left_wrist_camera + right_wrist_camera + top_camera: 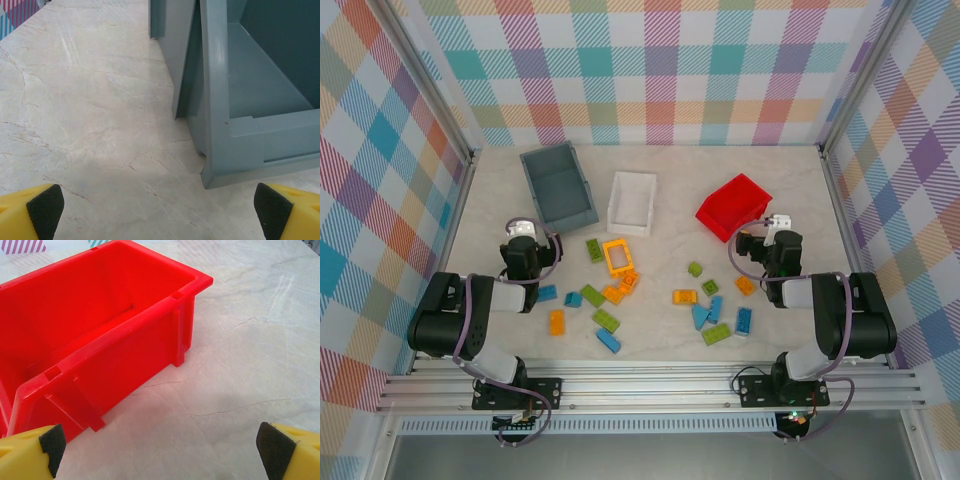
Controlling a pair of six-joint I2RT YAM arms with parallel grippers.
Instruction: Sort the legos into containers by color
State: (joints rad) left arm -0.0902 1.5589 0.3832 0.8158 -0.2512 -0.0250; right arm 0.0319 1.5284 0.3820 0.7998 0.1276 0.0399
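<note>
The grey-blue bin [560, 190] sits at an angle next to the white bin. Next, my left gripper takes hold of the grey-blue bin's outer side farther back [531, 186] and pushes that bin straight before sorting.
The legos, blue, lime green and orange, lie scattered on the marble table between my arms, among them an open orange frame [618, 257], a blue brick [547, 293] and a green brick [716, 334]. Behind them stand the containers: a grey-blue bin [570, 215], a white bin [630, 227] and a red bin [730, 200]. My left gripper [523, 233] is open and holds nothing, just in front and left of the grey-blue bin [215, 90]. My right gripper [778, 224] is open too, close to the right of the red bin [125, 355].
Plaid-patterned walls close in the table on three sides. A metal rail [650, 385] carrying both arm bases runs along the near edge. Bare marble [100, 125] lies to the left of the grey-blue bin and to the right of the red one.
</note>
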